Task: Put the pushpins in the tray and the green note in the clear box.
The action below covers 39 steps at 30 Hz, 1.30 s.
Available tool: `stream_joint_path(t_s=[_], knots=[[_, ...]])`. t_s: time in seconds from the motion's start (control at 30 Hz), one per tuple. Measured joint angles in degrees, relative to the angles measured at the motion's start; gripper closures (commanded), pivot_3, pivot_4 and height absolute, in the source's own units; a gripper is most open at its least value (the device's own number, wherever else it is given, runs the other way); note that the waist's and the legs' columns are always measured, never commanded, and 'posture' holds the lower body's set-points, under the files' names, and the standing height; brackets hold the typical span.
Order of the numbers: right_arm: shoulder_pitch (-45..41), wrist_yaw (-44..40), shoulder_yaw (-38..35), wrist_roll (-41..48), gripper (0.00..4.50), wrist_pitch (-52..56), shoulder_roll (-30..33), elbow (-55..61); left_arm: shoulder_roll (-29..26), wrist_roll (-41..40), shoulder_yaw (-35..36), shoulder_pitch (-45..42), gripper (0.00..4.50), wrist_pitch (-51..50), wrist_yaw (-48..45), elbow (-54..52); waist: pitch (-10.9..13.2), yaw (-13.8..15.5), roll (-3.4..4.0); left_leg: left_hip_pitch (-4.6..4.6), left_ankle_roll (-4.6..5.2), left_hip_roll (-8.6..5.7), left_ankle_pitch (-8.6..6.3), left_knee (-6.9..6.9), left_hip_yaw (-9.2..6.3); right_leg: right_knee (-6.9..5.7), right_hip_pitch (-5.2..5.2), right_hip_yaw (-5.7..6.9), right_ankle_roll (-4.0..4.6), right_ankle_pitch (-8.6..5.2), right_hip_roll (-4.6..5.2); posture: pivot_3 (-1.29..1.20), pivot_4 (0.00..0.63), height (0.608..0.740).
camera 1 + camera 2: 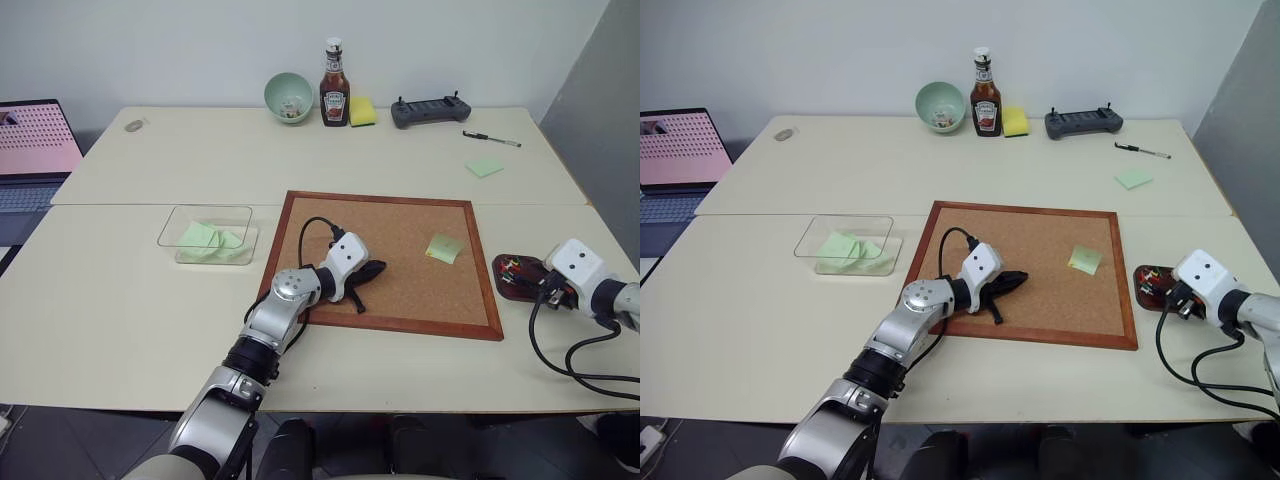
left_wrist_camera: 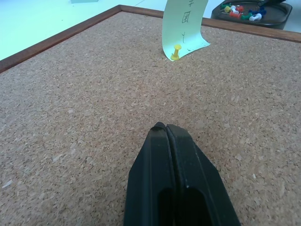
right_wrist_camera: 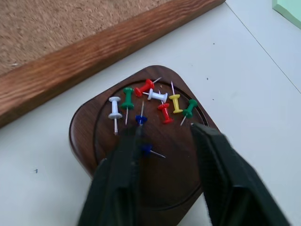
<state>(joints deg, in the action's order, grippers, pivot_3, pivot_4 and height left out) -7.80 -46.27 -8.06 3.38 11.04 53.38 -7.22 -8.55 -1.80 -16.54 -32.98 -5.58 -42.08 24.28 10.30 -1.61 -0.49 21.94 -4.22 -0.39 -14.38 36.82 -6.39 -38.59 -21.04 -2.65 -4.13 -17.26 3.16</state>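
The green note [image 1: 445, 248] is held to the corkboard only by the yellow pushpin, so the note should come off in one piece when the robot pulls that pushpin out.
A green note [image 1: 444, 248] stands curled on the corkboard [image 1: 400, 225], pinned by one yellow pushpin [image 2: 176, 52]. My left gripper [image 2: 164, 128] lies shut on the cork, left of that note and apart from it. To the right of the board sits the dark wooden tray [image 3: 84, 141] with several coloured pushpins [image 3: 164, 112] in it. My right gripper [image 3: 164, 134] hovers just over the tray, open, with nothing between its fingers; a blue pin lies beside one finger. The clear box [image 1: 172, 240], left of the board, holds green notes. Another green note [image 1: 484, 167] lies at the far right of the table.
Along the table's back edge stand a pale green bowl [image 1: 289, 97], a ketchup bottle [image 1: 334, 90], a yellow sponge [image 1: 362, 110] and a grey controller [image 1: 430, 110]. A pen [image 1: 492, 139] lies near them. A laptop [image 1: 35, 150] sits at the far left.
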Motion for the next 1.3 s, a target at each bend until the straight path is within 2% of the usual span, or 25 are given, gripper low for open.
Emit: stream_joint_path(t_s=[0.2,0.3,0.6,0.87,1.07,1.3], knots=[[0.01,-0.01,-0.32,0.3,0.66,-0.49,0.01,-0.31,-0.03,0.03,0.0,0.08,4.5,-0.01,0.08,-0.2,0.0,-0.02,0.0,0.0,0.0,0.0,0.0,0.0,0.0,0.0,0.0,0.0,0.0,0.0,0.0,0.0,0.15,0.74],[0.12,-1.03,-2.79,3.0,0.14,1.69,0.03,1.61,-0.07,0.06,0.0,0.12,4.5,-0.02,0.08,-0.23,0.0,-0.03,0.0,0.0,0.0,0.01,0.0,0.0,0.0,0.0,0.0,0.0,0.0,0.0,0.0,0.0,0.15,0.74],[0.43,-3.33,-4.48,12.46,0.14,15.48,-1.9,15.46,-0.18,0.07,0.0,0.14,4.5,-0.02,0.04,-0.26,0.0,-0.03,0.0,0.0,0.0,0.02,0.0,0.0,-0.02,0.0,0.01,0.02,0.0,0.0,-0.01,0.0,0.15,0.74],[-0.76,-2.49,3.18,16.39,0.14,23.07,-8.44,24.19,-0.2,0.06,0.0,0.2,4.5,-0.04,0.11,-0.38,0.01,-0.03,-0.02,0.0,0.0,0.02,0.0,-0.01,-0.03,0.0,0.0,0.04,-0.02,-0.01,-0.01,0.0,0.15,0.74],[-6.42,-0.78,9.55,13.82,0.14,21.59,-13.51,18.87,-0.02,0.05,0.02,0.21,4.5,-0.13,0.26,-0.54,0.02,-0.01,-0.05,0.02,0.0,0.01,0.0,0.0,-0.04,0.02,-0.02,0.05,0.0,0.01,-0.01,0.0,0.15,0.74],[-13.68,1.46,10.58,9.97,0.14,15.5,-17.39,6.49,-0.12,0.05,0.09,0.35,4.5,-0.28,0.32,-0.82,0.02,-0.09,-0.04,0.01,0.0,0.02,0.0,-0.01,-0.03,-0.01,-0.04,0.04,0.02,0.01,-0.01,0.0,0.15,0.74]])
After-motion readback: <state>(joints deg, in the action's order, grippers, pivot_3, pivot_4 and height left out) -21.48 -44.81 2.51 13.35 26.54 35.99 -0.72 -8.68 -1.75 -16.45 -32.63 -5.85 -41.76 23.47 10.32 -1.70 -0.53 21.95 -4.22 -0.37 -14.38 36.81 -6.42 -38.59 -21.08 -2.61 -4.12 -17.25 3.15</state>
